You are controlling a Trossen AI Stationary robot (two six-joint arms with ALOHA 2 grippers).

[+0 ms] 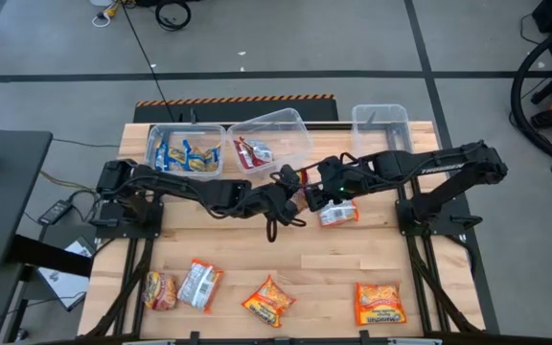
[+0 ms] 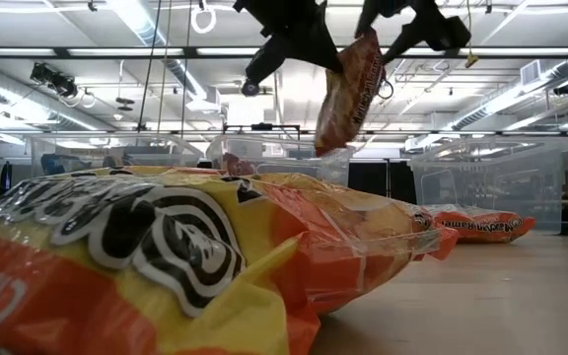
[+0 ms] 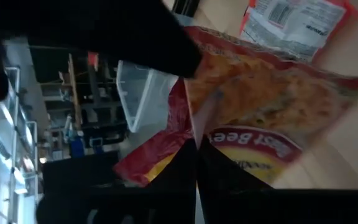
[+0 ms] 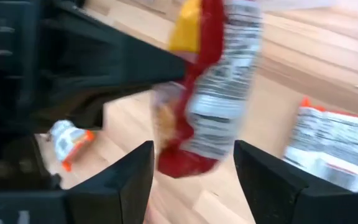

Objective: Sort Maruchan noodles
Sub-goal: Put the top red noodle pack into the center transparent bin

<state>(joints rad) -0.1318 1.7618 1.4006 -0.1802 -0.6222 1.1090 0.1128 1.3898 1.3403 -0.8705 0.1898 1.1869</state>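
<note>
The dark red packet's loose end [image 4: 191,157] faces the robot's open right gripper, so next the left gripper passes the packet across before it goes into the red packets' tub [image 1: 257,153].
A dark red Maruchan noodles packet [image 4: 213,93] hangs in the air above the table's middle [image 1: 302,178]. My left gripper [image 3: 197,163] is shut on it. My right gripper [image 4: 194,180] is open and close beside it on the right. Its two fingers stand on either side of the packet's upper end without touching it. In the low view the packet [image 2: 348,89] hangs tilted, high over the tabletop, between the two dark hands. My left gripper pinches the red packet between its two fingers at a side edge [image 3: 199,127], near the packet's upper end [image 4: 188,62]. The fingers come roughly level from the table's left. The packet is lifted clear of the table and hangs below the hold, tilted.
Three clear tubs stand along the far edge: one with blue-yellow packets [image 1: 188,151], one with red packets [image 1: 268,142], one on the right [image 1: 381,125]. An orange packet [image 1: 338,213] lies face down under the grippers. Several more packets [image 1: 268,301] lie along the near edge.
</note>
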